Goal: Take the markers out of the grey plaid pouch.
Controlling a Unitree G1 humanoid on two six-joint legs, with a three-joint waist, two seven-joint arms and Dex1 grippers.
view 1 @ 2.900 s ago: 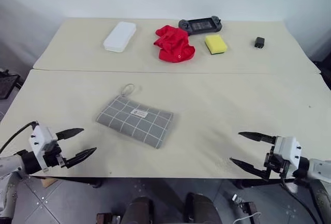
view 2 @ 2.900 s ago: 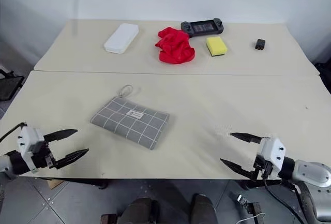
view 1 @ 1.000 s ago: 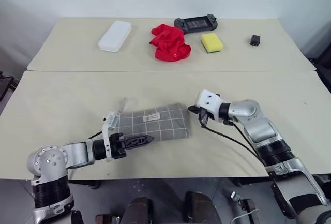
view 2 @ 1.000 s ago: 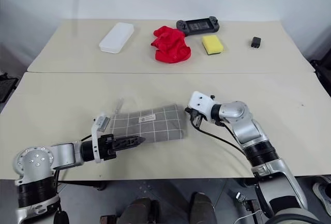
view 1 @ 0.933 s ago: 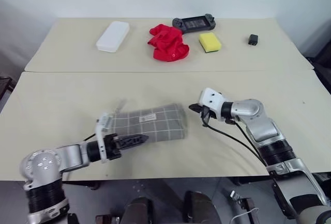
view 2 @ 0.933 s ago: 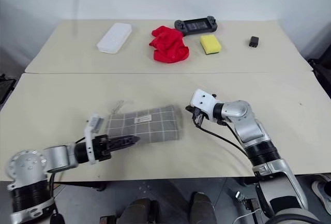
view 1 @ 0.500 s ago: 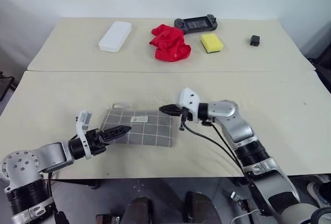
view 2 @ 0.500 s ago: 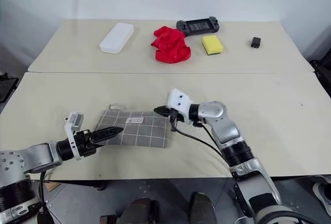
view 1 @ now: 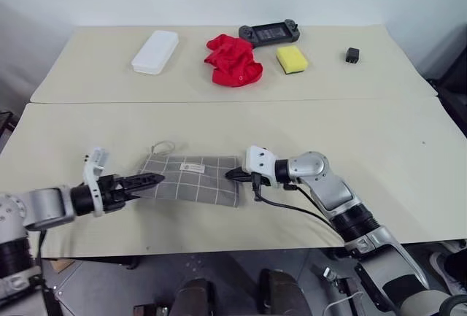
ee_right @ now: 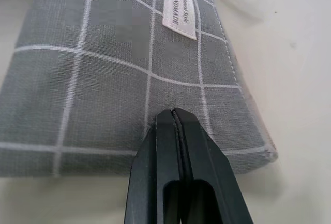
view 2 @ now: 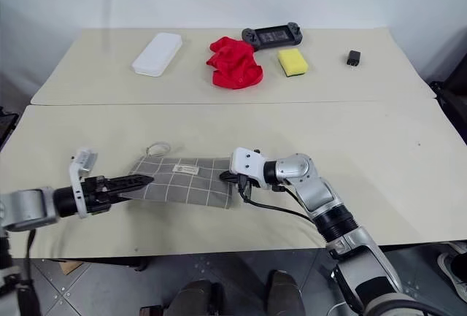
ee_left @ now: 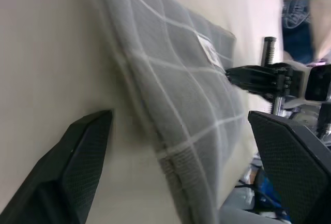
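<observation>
My left gripper should next close on the left end of the grey plaid pouch, because the zip's pale pull loop is there and that end needs to be held while the loop is pulled toward the other end.
The grey plaid pouch lies flat on the near table, its white label facing up and its pale cord loop at the far left corner. My left gripper is at the pouch's left end, open, and in the left wrist view its fingers spread wide to either side of the pouch edge. My right gripper is shut at the pouch's right end, its tips resting on the fabric. The markers are hidden.
On the far table stand a white hard case, a crumpled red cloth, a black game controller, a yellow sponge and a small black block. A seam separates the two tables.
My right gripper has moved left onto the pouch's right end, and the pouch has slid left. My left gripper has drawn back left, from over the pouch to its left edge.
</observation>
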